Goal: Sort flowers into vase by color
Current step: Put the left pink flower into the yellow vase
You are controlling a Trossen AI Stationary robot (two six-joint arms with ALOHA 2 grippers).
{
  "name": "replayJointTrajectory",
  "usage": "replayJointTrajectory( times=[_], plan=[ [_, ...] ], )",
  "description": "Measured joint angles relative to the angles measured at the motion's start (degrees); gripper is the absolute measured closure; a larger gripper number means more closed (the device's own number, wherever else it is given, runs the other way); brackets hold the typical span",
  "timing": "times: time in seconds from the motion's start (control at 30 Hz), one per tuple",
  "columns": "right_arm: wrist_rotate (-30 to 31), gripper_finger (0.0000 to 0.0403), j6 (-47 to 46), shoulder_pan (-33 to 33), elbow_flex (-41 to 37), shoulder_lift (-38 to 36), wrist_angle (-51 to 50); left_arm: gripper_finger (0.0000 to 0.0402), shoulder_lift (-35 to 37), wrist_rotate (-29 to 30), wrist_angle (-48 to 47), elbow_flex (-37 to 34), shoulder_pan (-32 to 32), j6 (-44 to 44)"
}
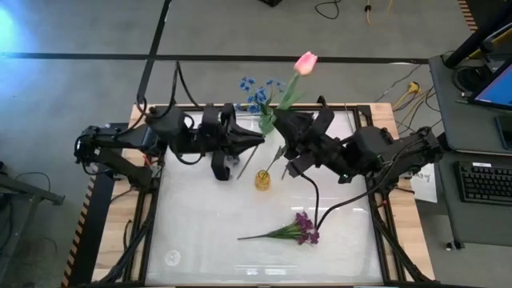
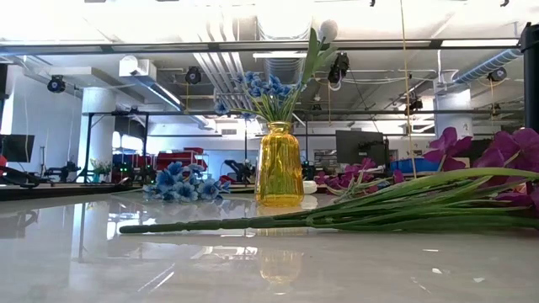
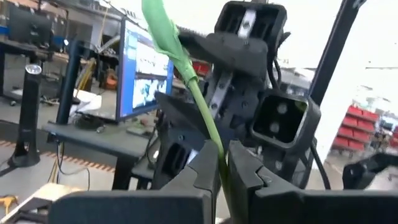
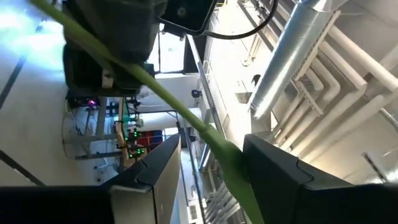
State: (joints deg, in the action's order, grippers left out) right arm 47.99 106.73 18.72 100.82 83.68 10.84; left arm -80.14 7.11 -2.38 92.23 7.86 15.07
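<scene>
The tulip's stem (image 4: 168, 101) crosses my right gripper's open fingers at a slant, so I should turn that gripper along it and close where its leaves begin (image 4: 219, 149).
A pink tulip bud (image 1: 306, 62) on a long green stem (image 1: 276, 108) is held in the air over the table's far middle. My left gripper (image 1: 260, 136) (image 3: 221, 165) is shut on that stem. My right gripper (image 1: 282, 122) (image 4: 211, 168) is open, with the same stem (image 4: 230, 155) running between its fingers. A yellow glass vase (image 1: 262, 179) (image 2: 280, 164) stands mid-table with blue blossoms (image 2: 265, 88) standing behind it, near the table's far edge. Another blue bunch (image 2: 181, 183) lies behind it. A purple bunch (image 1: 304, 228) (image 2: 497, 151) lies on its side near the near edge. My left gripper pinches the tulip's green stem (image 3: 214, 146) between its two fingers, coming level from the table's left, fingers across the stem. The tulip is lifted clear and slants up toward the far edge. My right gripper: the stem lies close against one finger (image 4: 267, 168); I cannot tell whether it touches.
Blue blossoms (image 1: 256, 92) show at the table's far edge behind the grippers. The purple bunch's long stem (image 2: 253, 223) stretches across the near part of the table. Both arms crowd the space above and behind the vase. Bare white tabletop (image 1: 200, 224) lies at the near left.
</scene>
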Motion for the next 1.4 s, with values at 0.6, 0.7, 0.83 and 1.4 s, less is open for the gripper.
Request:
replayJointTrajectory(
  times=[0.6, 0.7, 0.83, 1.4],
  plan=[
    [-1.4, 0.0278, -5.3, 0.0, 0.0, 0.0, -8.4, 0.0401, -0.6, 0.0, -5.1, -0.1, 0.0, -0.7],
    [-1.1, 0.0262, -8.5, 0.0, 0.0, 0.0, -8.2, 0.0401, -0.6, 0.5, -3.4, -0.1, 0.2, -3.7],
    [1.6, 0.0239, -12.3, 0.0, 0.0, 0.0, -5.8, 0.0402, -0.6, 0.6, 0.3, -0.1, 0.4, -7.3],
    [-2.1, 0.0293, 1.7, 0.0, 0.0, -0.2, -13.3, 0.0385, -0.6, -6.8, -4.0, -0.1, -1.6, 3.3]
  ],
)
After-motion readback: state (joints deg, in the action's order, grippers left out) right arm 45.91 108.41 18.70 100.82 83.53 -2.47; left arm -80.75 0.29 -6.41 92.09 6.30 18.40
